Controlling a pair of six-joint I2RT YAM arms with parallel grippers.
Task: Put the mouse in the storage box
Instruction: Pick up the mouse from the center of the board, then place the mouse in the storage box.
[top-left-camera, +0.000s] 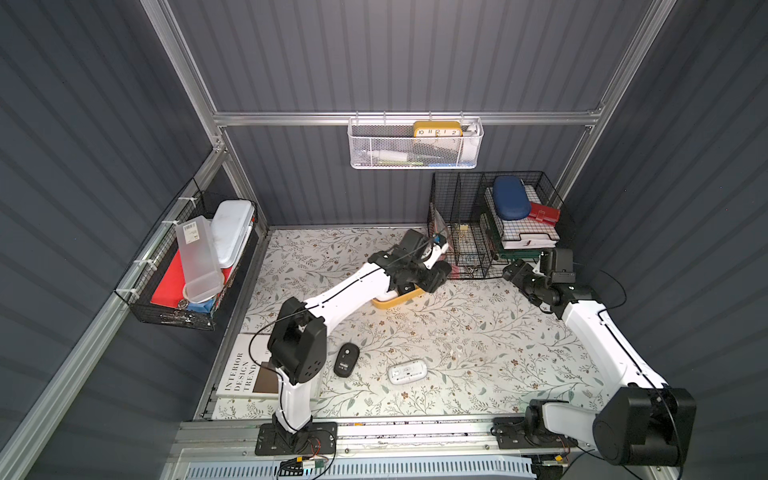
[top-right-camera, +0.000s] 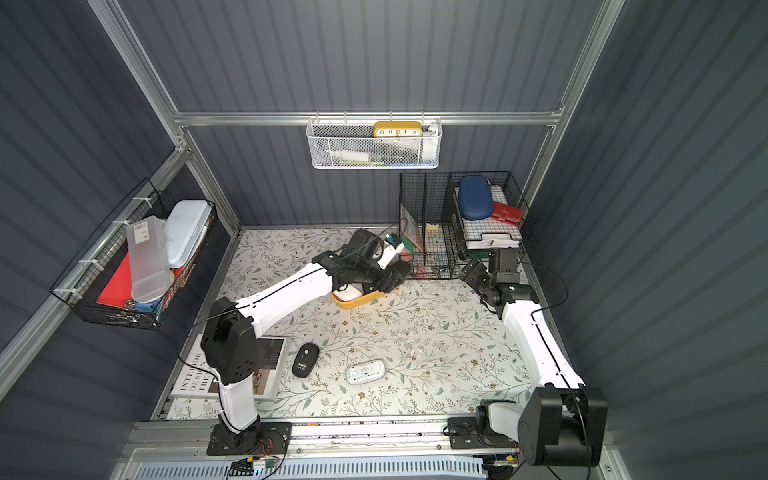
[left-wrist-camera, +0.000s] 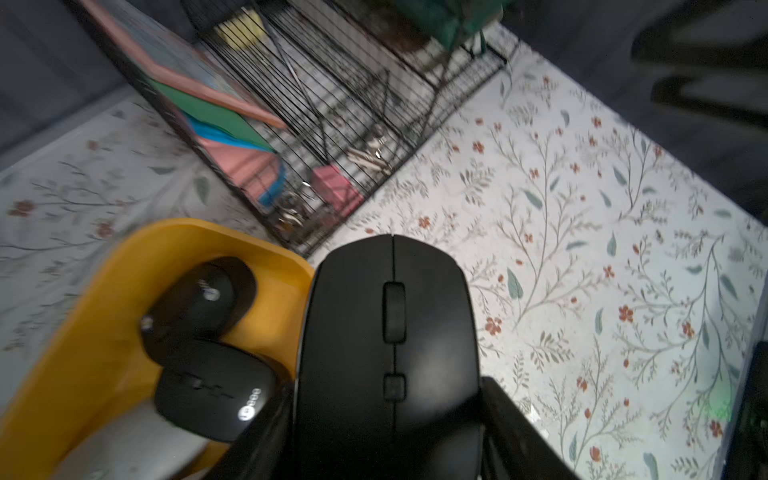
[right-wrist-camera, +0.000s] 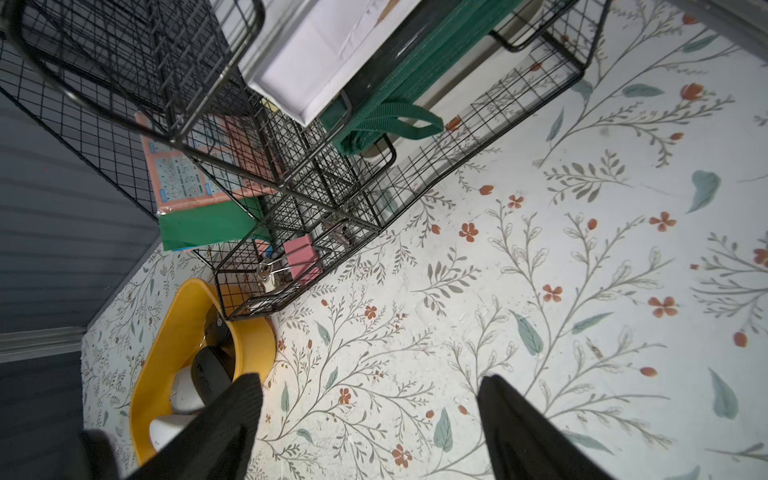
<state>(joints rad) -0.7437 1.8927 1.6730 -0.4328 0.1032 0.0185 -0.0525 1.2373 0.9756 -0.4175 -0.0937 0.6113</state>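
Next, I move the black mouse in my left gripper back over the box's free corner (left-wrist-camera: 278, 302) before I lower it, because the mouse is hanging past the storage box's rim (left-wrist-camera: 307, 270).
My left gripper (left-wrist-camera: 388, 415) is shut on a black mouse (left-wrist-camera: 390, 332), one finger on each of its sides. It holds the mouse just beside the rim of the mustard-yellow storage box (left-wrist-camera: 104, 332), over the floral table. Two black mice (left-wrist-camera: 199, 303) and two whitish ones lie in the box. In both top views the left gripper (top-left-camera: 434, 276) covers most of the storage box (top-left-camera: 399, 300) and hides the held mouse. My right gripper (right-wrist-camera: 370, 395) is open with nothing in it, above the table near the box (right-wrist-camera: 166, 353).
A black mouse (top-left-camera: 346, 360) and a white mouse lying belly up (top-left-camera: 407, 371) rest on the table near its front. The black wire-mesh organiser (top-left-camera: 490, 232) stands right behind the box. A book (top-left-camera: 245, 370) lies front left. Baskets hang on the back wall (top-left-camera: 415, 143) and left wall (top-left-camera: 187, 266).
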